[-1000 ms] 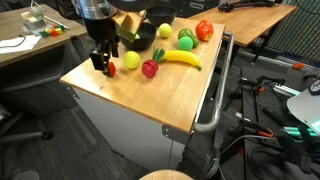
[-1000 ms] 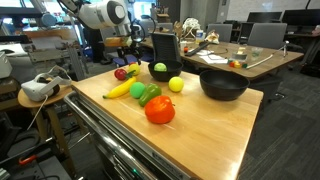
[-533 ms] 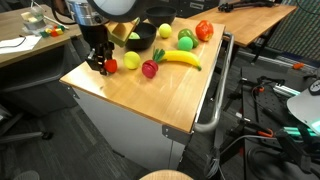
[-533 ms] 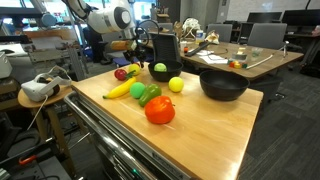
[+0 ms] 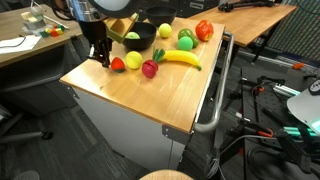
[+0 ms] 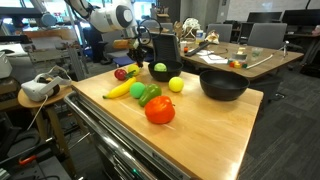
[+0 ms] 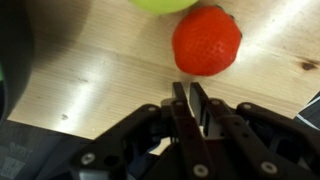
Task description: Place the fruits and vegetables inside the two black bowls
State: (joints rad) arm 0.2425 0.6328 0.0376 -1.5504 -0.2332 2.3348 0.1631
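The red strawberry-like piece (image 7: 198, 73) lies beyond where my gripper's closed fingers stop, so I should open them, move over the piece's middle (image 5: 118, 64) and grip it before lifting.
In the wrist view my gripper (image 7: 190, 92) is shut, its fingers nearly touching with nothing between them. A red strawberry-like piece (image 7: 207, 42) lies on the wood just beyond the fingertips, apart from them. In an exterior view the gripper (image 5: 102, 57) hangs at the table's left end beside this red piece (image 5: 117, 64). Nearby lie a yellow round fruit (image 5: 132, 60), a red piece with green leaves (image 5: 150, 68), a banana (image 5: 181, 58), green pieces (image 5: 186, 40) and a red pepper (image 5: 204, 30). One black bowl (image 5: 145, 40) holds a green piece. A larger black bowl (image 6: 223, 84) stands apart.
The wooden table (image 5: 150, 100) has a metal rail (image 5: 215, 95) along one side. Desks, chairs and cables surround it. A black upright object (image 6: 164, 46) stands behind the smaller bowl. A white headset (image 6: 36, 88) rests on a stool beside the table.
The jaws have gone from wide open to shut. The gripper has shifted slightly down and back, and the red piece now lies in front of the fingertips, not between them.
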